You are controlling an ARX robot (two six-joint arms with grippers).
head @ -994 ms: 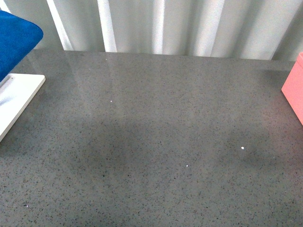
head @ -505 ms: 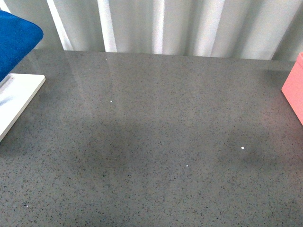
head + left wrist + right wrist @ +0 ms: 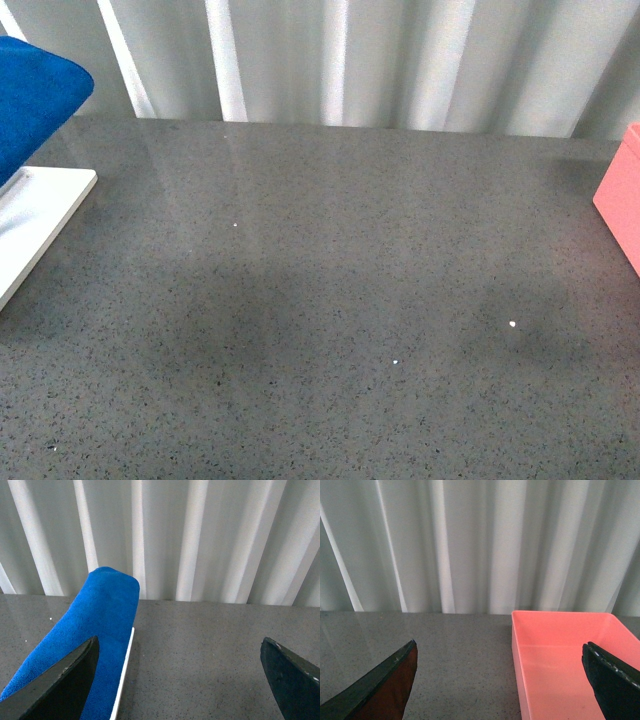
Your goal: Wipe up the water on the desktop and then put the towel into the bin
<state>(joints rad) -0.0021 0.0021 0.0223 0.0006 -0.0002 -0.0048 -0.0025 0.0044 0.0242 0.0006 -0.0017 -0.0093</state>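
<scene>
I expect the towel to hang down in long limp folds when I lift it, because its end curves over in a soft, rounded fold.
The speckled dark grey desktop fills the front view; I cannot make out water on it, only a few small white specks. The bright blue towel hangs over a bar above a white tray at the far left. It also shows in the left wrist view, partly behind one finger. My left gripper is open and empty above the desktop, beside the towel. The pink bin is empty and open-topped; only its corner shows at the right of the front view. My right gripper is open, over the bin's near wall.
A white pleated curtain hangs along the desktop's far edge. The white tray's edge runs beside the towel in the left wrist view. Neither arm shows in the front view.
The front view has shifted slightly: the desktop's far edge and the white specks sit a little lower in the picture. Nothing on the desktop has moved.
</scene>
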